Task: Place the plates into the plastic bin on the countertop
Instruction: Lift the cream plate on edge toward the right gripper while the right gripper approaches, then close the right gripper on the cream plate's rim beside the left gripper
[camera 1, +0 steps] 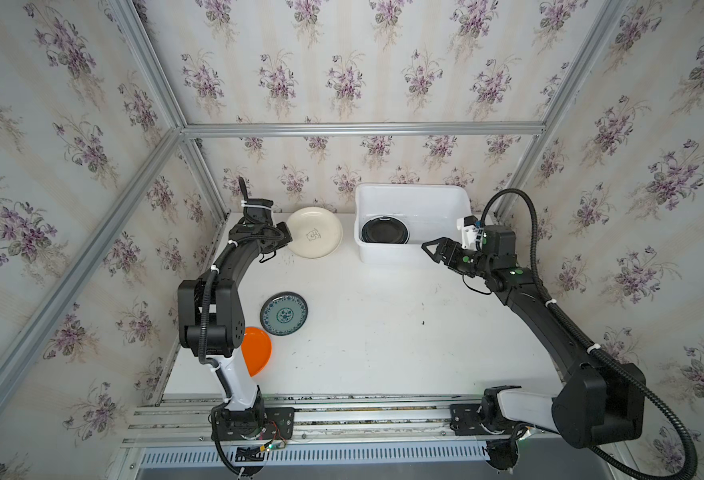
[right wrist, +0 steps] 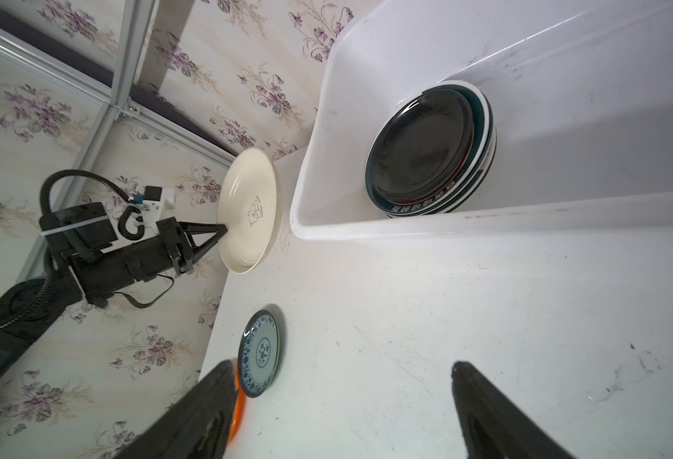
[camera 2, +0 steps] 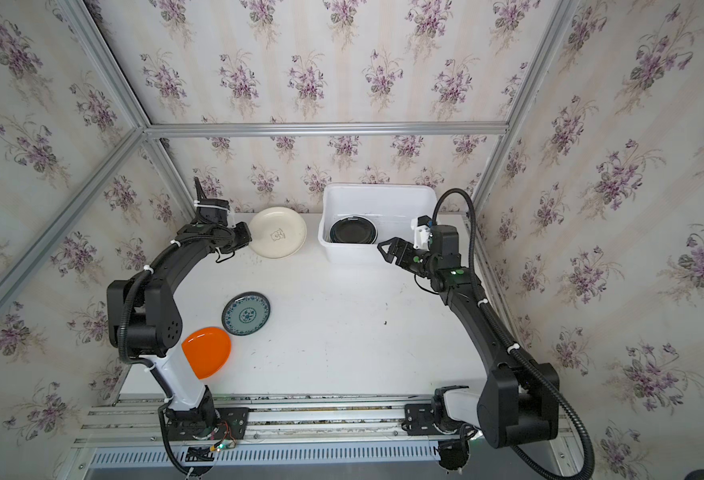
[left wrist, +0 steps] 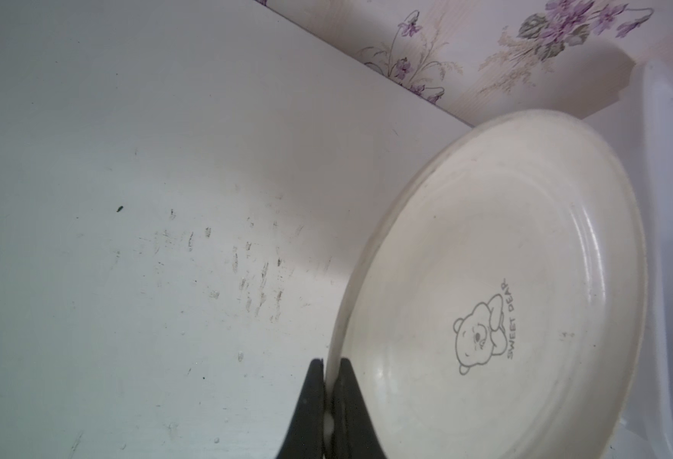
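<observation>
The cream plate (camera 1: 314, 232) seems wider than the black plate topping the stack (camera 1: 384, 230). The cream plate will sit over the stack when I lower it.
My left gripper (left wrist: 330, 361) is shut on the rim of a cream plate (left wrist: 485, 278) printed with a small bear. In both top views that plate (camera 1: 314, 232) (camera 2: 277, 232) sits at the back of the countertop (camera 1: 383, 332), just left of the plastic bin (camera 1: 410, 188). It looks tilted in the right wrist view. A stack of plates topped by a glossy black one (camera 1: 384, 230) (right wrist: 422, 151) lies in the bin's left end. My right gripper (camera 1: 430, 252) (right wrist: 342, 365) is open and empty, in front of the bin's right part.
A teal-patterned plate (camera 1: 284, 313) (right wrist: 260, 353) lies flat on the left of the countertop. An orange plate (camera 1: 258, 351) (camera 2: 208, 351) sits just nearer, partly hidden behind the left arm. Wallpapered walls and aluminium rails enclose the space.
</observation>
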Robot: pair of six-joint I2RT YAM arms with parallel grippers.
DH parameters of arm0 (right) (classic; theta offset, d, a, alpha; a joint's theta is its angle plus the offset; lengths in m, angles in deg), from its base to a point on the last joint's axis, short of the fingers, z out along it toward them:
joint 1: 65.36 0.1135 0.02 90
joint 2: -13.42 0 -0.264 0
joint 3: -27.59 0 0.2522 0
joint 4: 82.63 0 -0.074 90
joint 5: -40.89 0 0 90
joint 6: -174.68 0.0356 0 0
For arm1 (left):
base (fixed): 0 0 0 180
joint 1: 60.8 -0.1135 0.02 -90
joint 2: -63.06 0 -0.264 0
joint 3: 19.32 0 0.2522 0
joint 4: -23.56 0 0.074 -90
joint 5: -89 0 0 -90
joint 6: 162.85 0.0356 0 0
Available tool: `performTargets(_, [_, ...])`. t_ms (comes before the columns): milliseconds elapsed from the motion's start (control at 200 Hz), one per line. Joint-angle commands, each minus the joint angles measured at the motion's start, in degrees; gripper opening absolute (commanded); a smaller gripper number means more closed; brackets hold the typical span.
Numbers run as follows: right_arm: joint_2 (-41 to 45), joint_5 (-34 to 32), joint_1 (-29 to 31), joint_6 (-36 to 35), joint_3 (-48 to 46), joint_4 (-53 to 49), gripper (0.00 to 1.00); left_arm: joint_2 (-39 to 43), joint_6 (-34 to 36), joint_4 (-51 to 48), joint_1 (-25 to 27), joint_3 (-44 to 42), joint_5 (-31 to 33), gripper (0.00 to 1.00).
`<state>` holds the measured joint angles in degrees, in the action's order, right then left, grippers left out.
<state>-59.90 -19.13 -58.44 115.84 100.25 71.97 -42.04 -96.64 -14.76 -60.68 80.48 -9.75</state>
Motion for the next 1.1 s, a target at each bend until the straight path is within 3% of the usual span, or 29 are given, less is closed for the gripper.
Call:
performTargets(0, [-1.1, -4.0, 2.4, -3.6, 3.0, -1.7, 0.87, 2.5, -2.4, 5.3, 0.6, -2.0, -3.3, 0.00])
performTargets(180, [-4.7, -4.7, 6.4, -2.6, 6.0, 1.2, 0.87, 7.1, -2.9, 6.3, 2.9, -4.3, -2.6, 0.00])
performTargets(320, [-8.5, -2.7, 8.6, 0.8, 7.5, 6.7, 0.87, 11.1, -2.4, 6.4, 8.0, -5.2, -0.1, 0.00])
performTargets(600, [-12.8, -3.6, 11.6, 1.7, 10.3, 8.1, 0.82, 15.1, -1.1, 6.5, 17.2, -6.0, 4.6, 0.00])
performTargets(685, [-12.7, -4.0, 11.6, 1.6, 10.2, 7.9, 0.79, 14.6, 1.2, 6.0, 19.6, -5.4, 9.4, 0.00])
performTargets(895, [-12.5, -4.2, 11.7, 1.3, 9.8, 8.0, 0.76, 14.2, 1.6, 5.0, 20.9, -3.9, 9.7, 0.00])
performTargets(1095, [-13.7, -3.3, 11.7, 1.9, 9.6, 8.8, 0.66, 14.1, 2.1, 4.9, 23.2, -3.1, 9.5, 0.00])
